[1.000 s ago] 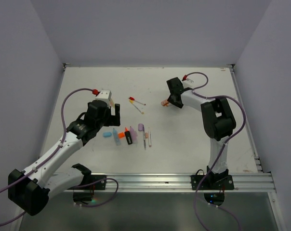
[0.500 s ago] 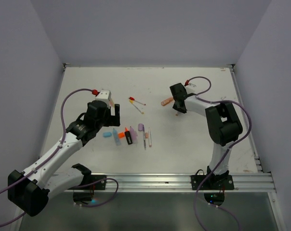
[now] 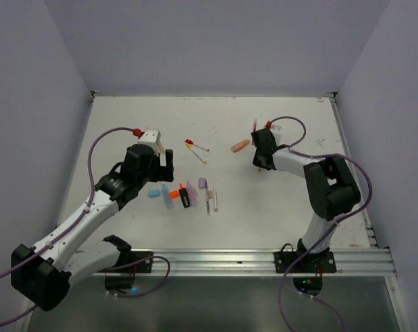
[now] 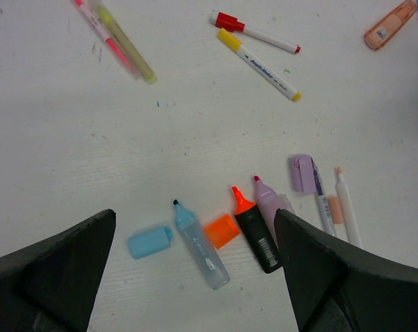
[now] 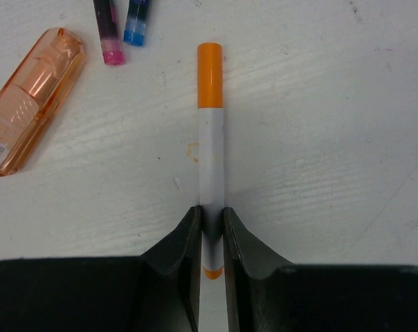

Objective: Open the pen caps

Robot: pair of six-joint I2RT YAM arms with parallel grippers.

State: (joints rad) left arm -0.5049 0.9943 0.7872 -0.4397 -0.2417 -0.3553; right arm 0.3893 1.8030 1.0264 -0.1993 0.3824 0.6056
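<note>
A white pen (image 3: 215, 198) is lying with its cap off next to its peach cap, so the orange pen cap will come straight off an orange tip when I pull.
My right gripper (image 5: 210, 211) is shut on the lower end of a thin white pen (image 5: 210, 159). Its orange pen cap (image 5: 210, 75) is still on and points away from me. In the top view that gripper (image 3: 263, 155) sits right of a peach highlighter (image 3: 241, 145). My left gripper (image 4: 195, 216) hangs wide open above a cluster: a loose light blue cap (image 4: 149, 242), an uncapped blue highlighter (image 4: 201, 245), a loose orange cap (image 4: 221, 230), a black highlighter (image 4: 261, 242) and a purple cap (image 4: 302, 173).
A red-capped pen (image 4: 254, 31) and a yellow-capped pen (image 4: 261, 66) lie beyond the cluster, with pink and yellow pens (image 4: 115, 38) further left. The peach highlighter (image 5: 30, 97) lies left of the held pen. Walls enclose the white table (image 3: 126, 124) on three sides.
My right gripper has moved right, away from the peach highlighter, and its jaws have closed on the thin orange-capped pen. The left arm has not moved.
</note>
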